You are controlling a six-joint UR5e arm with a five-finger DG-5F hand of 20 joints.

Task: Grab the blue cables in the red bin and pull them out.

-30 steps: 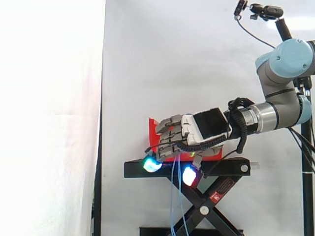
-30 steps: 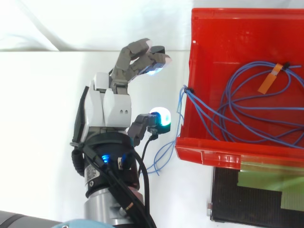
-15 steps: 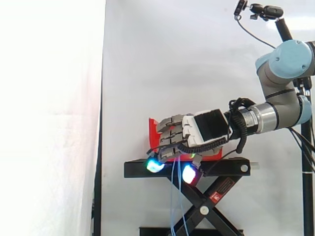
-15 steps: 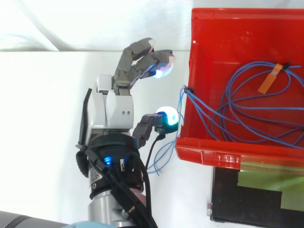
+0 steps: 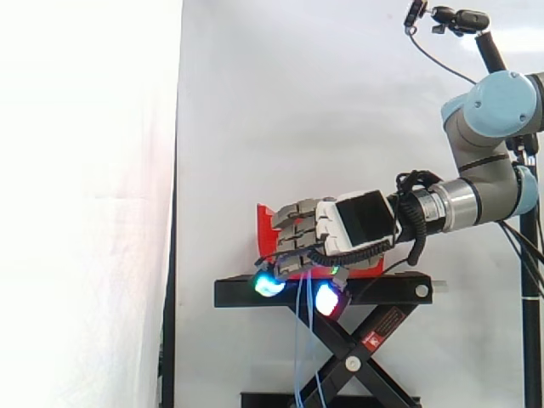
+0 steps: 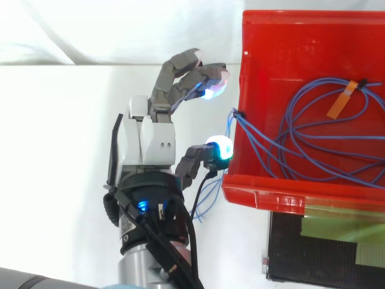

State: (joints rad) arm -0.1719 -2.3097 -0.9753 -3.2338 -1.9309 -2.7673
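Observation:
I expect the blue cables [image 5: 309, 297] to droop from my hand in long loops when I lift them, because they hang slack [image 5: 297, 365] past the black stand.
The red bin [image 6: 283, 48] stands on the black stand [image 5: 391, 291]. Blue cables [image 6: 313, 141] lie coiled inside it, with an orange tag [image 6: 340, 101] on one loop. A few strands [image 6: 231, 125] run over the bin's left wall and hang down past the stand [image 5: 301, 348]. My hand [image 6: 150, 135] is just outside that wall, at rim height [image 5: 340, 225]. It is open, with bent fingers on one side of the hanging strands and the thumb on the other. Nothing is pinched.
A white curtain hangs behind the work. The stand's scissor legs [image 5: 353, 357] are under the bin. A black plate with green tape [image 6: 325, 250] lies beside the bin's near wall.
My hand has drifted closer to the bin's left wall, so the thumb pad and fingertips now lie almost against it on either side of the hanging strands. The cables have not moved.

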